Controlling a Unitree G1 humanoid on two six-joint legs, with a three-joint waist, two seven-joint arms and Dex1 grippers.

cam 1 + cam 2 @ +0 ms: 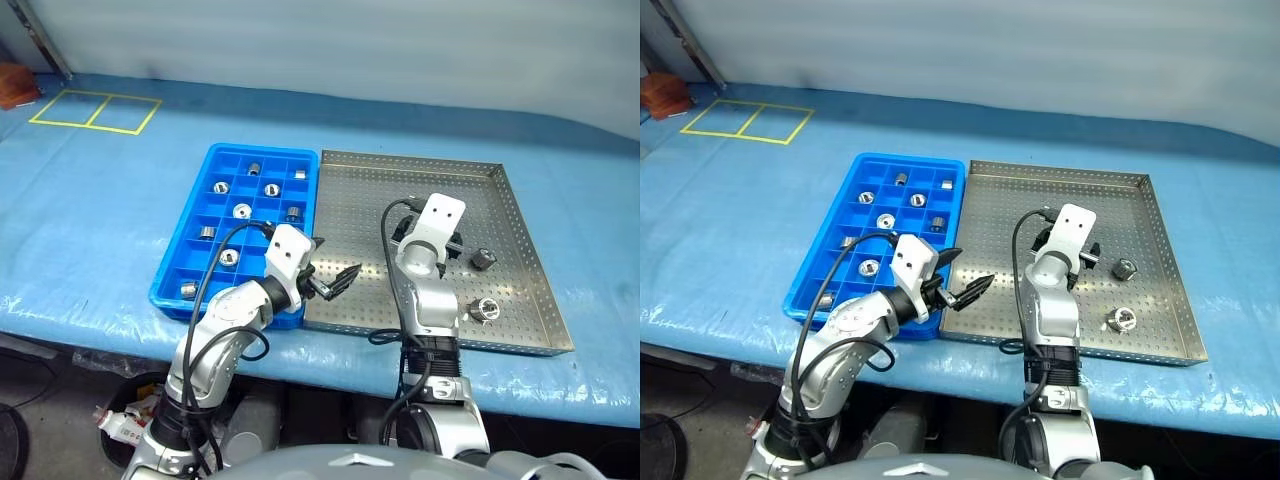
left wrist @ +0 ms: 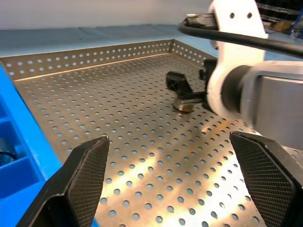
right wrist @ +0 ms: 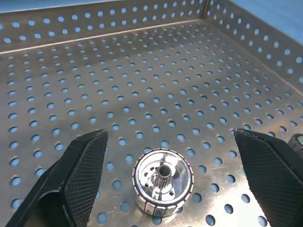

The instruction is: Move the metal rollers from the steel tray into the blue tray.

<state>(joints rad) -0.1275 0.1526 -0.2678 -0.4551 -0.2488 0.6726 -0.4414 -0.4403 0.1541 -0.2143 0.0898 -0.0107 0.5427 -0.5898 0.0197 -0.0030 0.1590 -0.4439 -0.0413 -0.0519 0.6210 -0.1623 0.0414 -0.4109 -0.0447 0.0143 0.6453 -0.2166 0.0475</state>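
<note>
The robot's left gripper hangs over the blue tray's edge (image 1: 313, 222) next to the steel tray, so it should swing left over the blue tray while the right gripper carries the standing roller (image 3: 163, 182) across.
The steel tray (image 1: 370, 200) lies on the right of the table with the blue tray (image 1: 265, 150) against its left side. Several metal rollers (image 1: 242, 211) sit in the blue tray's compartments. Two rollers (image 1: 483, 258) (image 1: 486, 310) lie on the steel tray's right part. A third roller (image 3: 162, 181) stands on end on the perforated floor, just below and between the fingers of my right gripper (image 3: 170, 135), which is open and apart from it. My left gripper (image 1: 335, 260) hovers open and empty over the steel tray's left edge, pointing toward the right gripper (image 2: 189, 90).
The table is covered in blue sheeting. Yellow tape squares (image 1: 95, 110) mark its far left, beside a brown object (image 1: 15, 85) in the corner. The steel tray's raised back rim (image 3: 142, 28) runs well behind the right gripper. Both trays sit near the table's front edge.
</note>
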